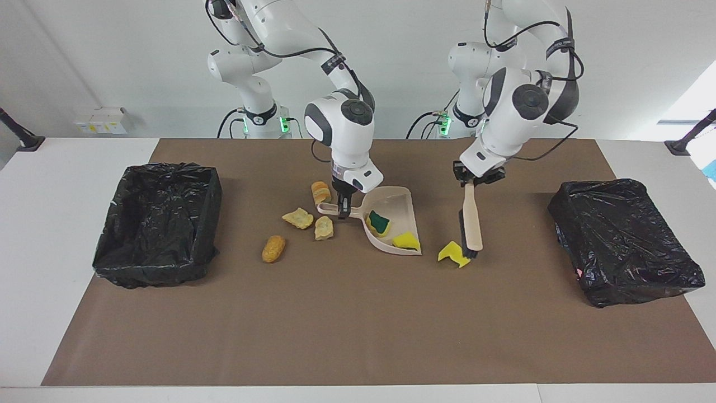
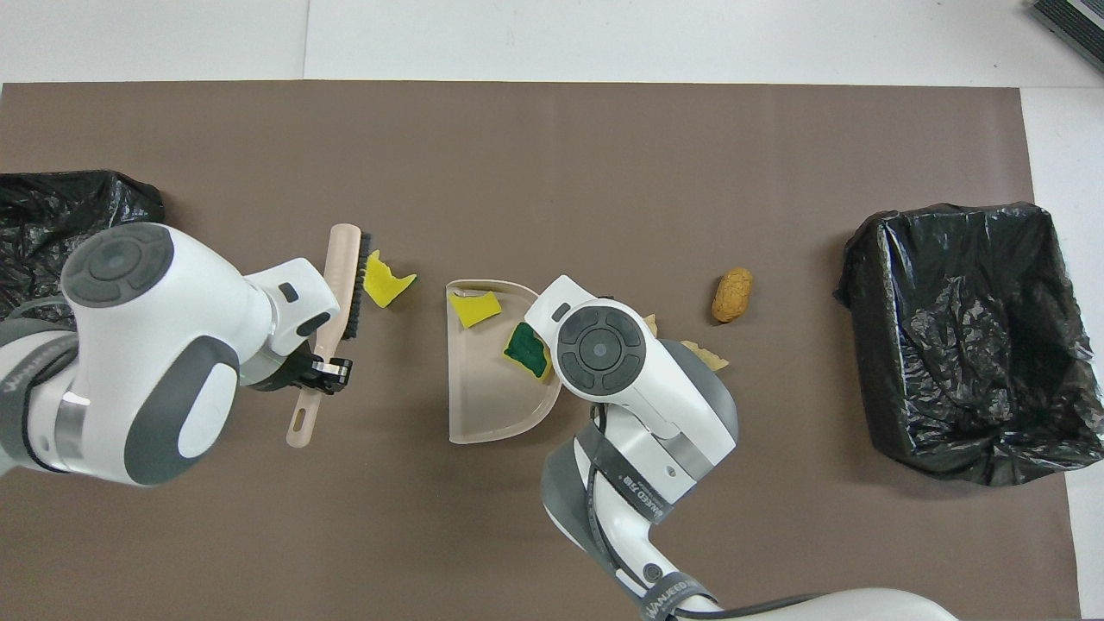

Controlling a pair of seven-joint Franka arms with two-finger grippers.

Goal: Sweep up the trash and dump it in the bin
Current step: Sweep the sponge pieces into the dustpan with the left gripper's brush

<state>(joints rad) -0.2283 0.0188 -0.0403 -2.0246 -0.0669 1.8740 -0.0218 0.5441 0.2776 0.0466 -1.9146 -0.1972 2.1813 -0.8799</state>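
Note:
A yellow scrap (image 2: 385, 279) is lying between the brush and the opening of the dustpan. My left gripper needs to sweep the scrap into the dustpan (image 2: 484, 362) before my right gripper picks the dustpan up.
My right gripper (image 1: 343, 208) is shut on the handle of the beige dustpan (image 1: 400, 204), which rests on the brown mat. In the pan lie a yellow sponge scrap with a green layer (image 1: 379, 223) and a plain yellow scrap (image 1: 406, 240). My left gripper (image 1: 471, 180) is shut on the handle of the beige brush (image 1: 473, 215). Its bristles touch a third yellow scrap (image 1: 453, 253) on the mat, just outside the pan's mouth. Several bread chunks (image 1: 298, 218) lie beside the pan's handle, toward the right arm's end. In the overhead view only one whole chunk (image 2: 732, 294) shows.
A black-lined bin (image 1: 158, 223) stands at the right arm's end of the mat. Another black-lined bin (image 1: 623, 240) stands at the left arm's end. The brown mat (image 1: 358, 324) stretches bare away from the robots.

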